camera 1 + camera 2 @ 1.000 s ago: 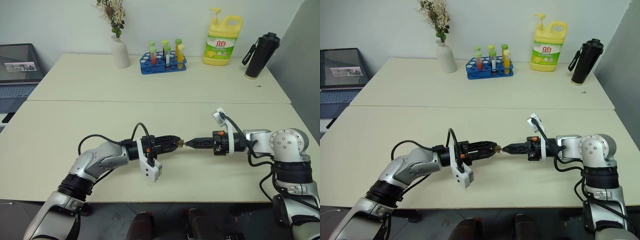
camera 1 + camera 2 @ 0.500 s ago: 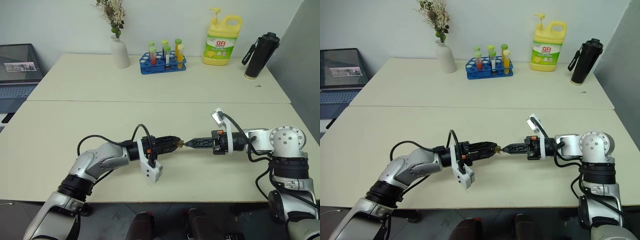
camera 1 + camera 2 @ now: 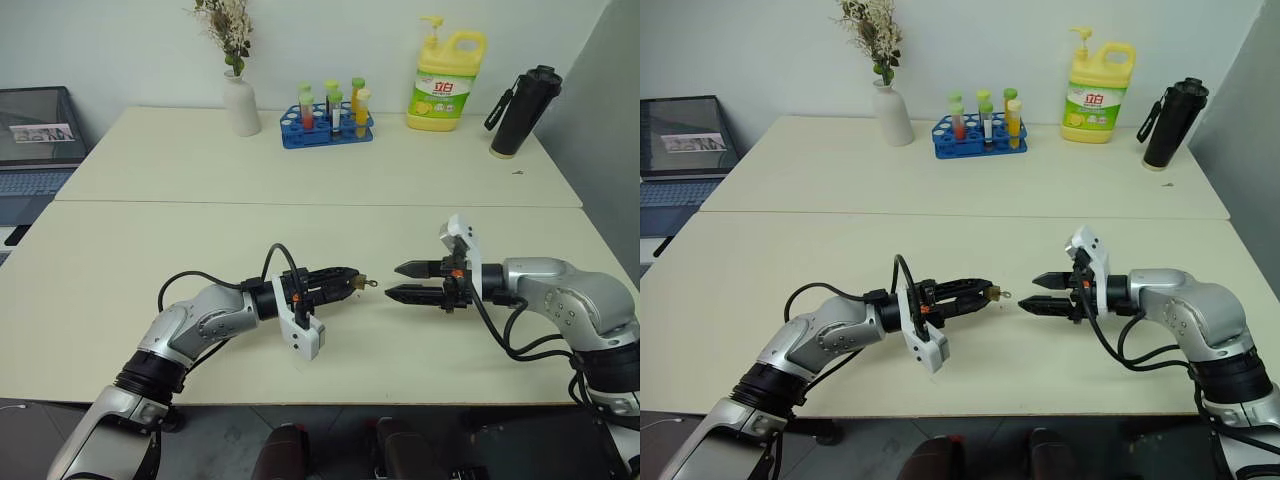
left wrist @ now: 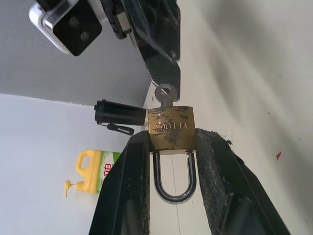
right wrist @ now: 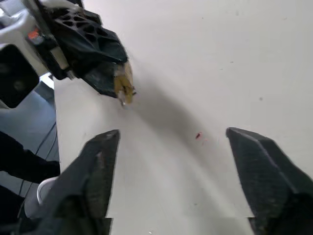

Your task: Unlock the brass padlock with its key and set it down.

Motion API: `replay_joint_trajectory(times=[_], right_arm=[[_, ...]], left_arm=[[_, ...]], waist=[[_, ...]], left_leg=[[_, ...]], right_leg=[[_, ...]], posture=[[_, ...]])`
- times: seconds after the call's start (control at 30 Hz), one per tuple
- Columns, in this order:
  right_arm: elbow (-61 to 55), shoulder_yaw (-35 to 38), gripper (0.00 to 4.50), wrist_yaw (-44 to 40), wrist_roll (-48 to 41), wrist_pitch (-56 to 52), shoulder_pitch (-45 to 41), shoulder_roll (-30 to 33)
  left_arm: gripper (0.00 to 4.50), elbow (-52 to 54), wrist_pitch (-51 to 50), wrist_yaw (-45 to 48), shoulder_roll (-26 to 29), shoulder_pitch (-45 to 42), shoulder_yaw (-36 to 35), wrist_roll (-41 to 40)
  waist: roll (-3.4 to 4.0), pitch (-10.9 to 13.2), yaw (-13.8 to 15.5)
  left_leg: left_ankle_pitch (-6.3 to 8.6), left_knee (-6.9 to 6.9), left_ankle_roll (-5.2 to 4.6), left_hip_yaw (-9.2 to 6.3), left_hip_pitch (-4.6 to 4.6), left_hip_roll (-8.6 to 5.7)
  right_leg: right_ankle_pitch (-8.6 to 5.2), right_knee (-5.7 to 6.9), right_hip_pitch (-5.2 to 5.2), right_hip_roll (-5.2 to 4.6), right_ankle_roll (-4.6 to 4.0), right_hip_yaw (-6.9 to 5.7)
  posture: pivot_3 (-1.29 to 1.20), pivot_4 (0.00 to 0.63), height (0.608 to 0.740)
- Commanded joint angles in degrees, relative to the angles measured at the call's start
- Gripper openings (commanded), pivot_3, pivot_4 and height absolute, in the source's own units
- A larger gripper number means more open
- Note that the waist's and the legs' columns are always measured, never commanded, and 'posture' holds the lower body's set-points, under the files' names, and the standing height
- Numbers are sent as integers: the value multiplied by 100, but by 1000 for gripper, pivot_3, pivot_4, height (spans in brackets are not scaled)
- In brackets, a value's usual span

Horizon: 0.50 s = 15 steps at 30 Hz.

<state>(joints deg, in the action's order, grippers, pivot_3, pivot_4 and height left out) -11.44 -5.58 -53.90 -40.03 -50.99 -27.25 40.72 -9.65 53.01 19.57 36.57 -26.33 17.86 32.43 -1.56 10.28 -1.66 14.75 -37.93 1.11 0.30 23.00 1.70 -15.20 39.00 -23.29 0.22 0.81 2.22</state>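
Observation:
The shackle lies back between my left gripper's fingers, so my right gripper should take the padlock's body, freeing my left gripper to pull the shackle.
My left gripper is shut on the brass padlock, pinching its body between both fingers. It holds the padlock level, just above the table's front half. The silvery shackle lies back between the fingers. The key sticks out of the padlock's free end, pointing right toward my right gripper. That gripper stands open a short way to the right of the key, touching nothing. In the right wrist view the padlock shows beyond the spread fingers.
Along the far table stand a white vase with dried flowers, a blue test-tube rack, a yellow detergent bottle and a black flask. A laptop sits off the left edge. A small red speck marks the tabletop.
My right gripper has opened, let go of the key and drawn back to the right, rolling its wrist. The key stays in the padlock. The left arm has not moved.

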Motion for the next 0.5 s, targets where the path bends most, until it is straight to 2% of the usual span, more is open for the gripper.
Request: replay_joint_trajectory(times=[0.03, 0.27, 0.5], right_arm=[[-397, 367, 4159, -183, -311, 163, 104, -96], [-570, 422, 4159, 449, -406, -1, 142, -843], [-516, 308, 4159, 641, -435, -171, 81, -1155]], left_arm=[[958, 125, 48, 42, 12, -58, -47, -339], [958, 117, 81, 141, -53, -162, 5, -401], [958, 105, 116, 172, -94, -216, 22, -397]], waist=[[0, 0, -3], [0, 0, 1], [0, 0, 2]], left_leg=[[0, 0, 0, 1, 0, 1], [0, -1, 0, -1, -3, 0], [0, -1, 0, 2, -2, -2]], right_leg=[[0, 0, 0, 0, -1, 1], [0, 2, 2, 0, -1, 0], [1, 1, 2, -3, -1, 1]], posture=[[0, 150, 740], [0, 150, 740], [0, 150, 740]])
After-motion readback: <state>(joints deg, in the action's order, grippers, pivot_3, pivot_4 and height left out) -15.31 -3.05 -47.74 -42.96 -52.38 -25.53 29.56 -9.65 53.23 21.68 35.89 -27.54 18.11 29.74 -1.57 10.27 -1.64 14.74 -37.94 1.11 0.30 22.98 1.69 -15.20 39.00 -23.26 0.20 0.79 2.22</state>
